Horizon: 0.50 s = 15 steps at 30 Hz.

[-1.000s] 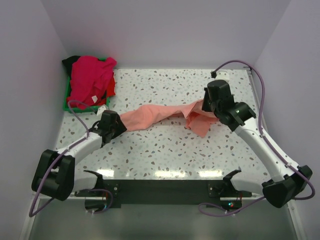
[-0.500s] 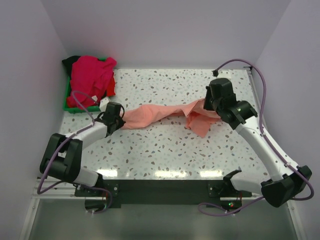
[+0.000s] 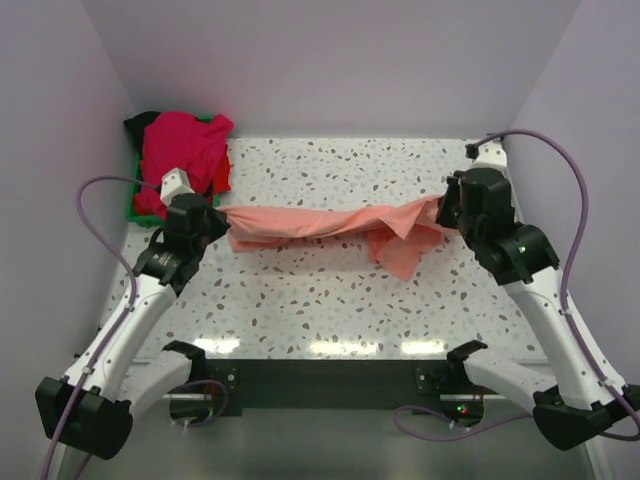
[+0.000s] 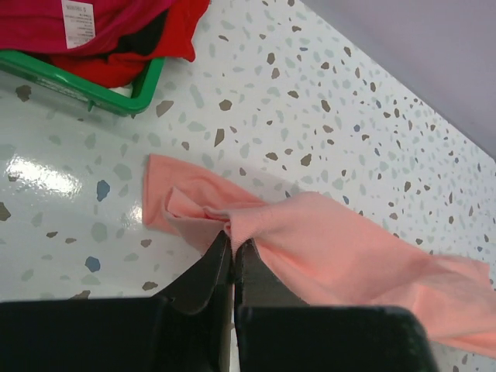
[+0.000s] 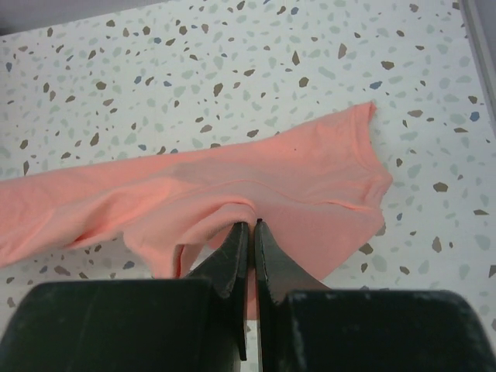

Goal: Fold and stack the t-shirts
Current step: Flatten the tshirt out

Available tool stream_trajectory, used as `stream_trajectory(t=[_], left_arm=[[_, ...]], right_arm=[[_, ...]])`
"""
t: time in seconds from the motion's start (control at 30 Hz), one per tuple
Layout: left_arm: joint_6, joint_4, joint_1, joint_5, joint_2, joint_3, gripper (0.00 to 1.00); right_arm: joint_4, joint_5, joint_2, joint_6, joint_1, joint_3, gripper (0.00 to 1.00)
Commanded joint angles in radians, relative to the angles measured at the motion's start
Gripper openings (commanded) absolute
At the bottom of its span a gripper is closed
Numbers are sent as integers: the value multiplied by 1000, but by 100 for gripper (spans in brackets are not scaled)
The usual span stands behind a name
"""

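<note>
My left gripper is holding the salmon-pink t-shirt's end in a bunch, and the cloth twists into a band, so I should lower the t-shirt and take hold of that end again.
A salmon-pink t-shirt hangs stretched in a twisted band across the middle of the table, held up at both ends. My left gripper is shut on its left end; in the left wrist view the cloth bunches at the pinched tips. My right gripper is shut on the right end, and a loose flap droops below it. In the right wrist view the shirt spreads out from the closed tips. Other t-shirts, magenta-pink, red and black, lie heaped at the back left.
The heap sits in a green tray in the back left corner, its rim showing in the left wrist view. The speckled table is walled in on the left, right and back.
My left gripper closed on the shirt's left end and moved left and back. The right gripper pulled right with its end, drawing the shirt out longer and straighter.
</note>
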Motion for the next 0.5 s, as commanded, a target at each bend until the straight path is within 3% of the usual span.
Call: stream_trajectory(t=[0.0, 0.2, 0.23, 0.27, 0.37, 0.47], left_arm=[[29, -109, 3, -4, -55, 49, 0], [35, -104, 28, 45, 104, 158, 1], [35, -93, 31, 54, 132, 169, 6], [34, -81, 42, 83, 190, 178, 22], [35, -38, 60, 151, 294, 218, 58], [31, -26, 65, 189, 345, 238, 64]], right_arm=[[-40, 62, -62, -16, -5, 55, 0], [-25, 114, -7, -22, -12, 81, 0], [-1, 117, 7, -25, -17, 81, 0], [1, 115, 42, -23, -25, 89, 0], [21, 67, 88, -17, -45, 100, 0], [38, 43, 122, -13, -51, 80, 0]])
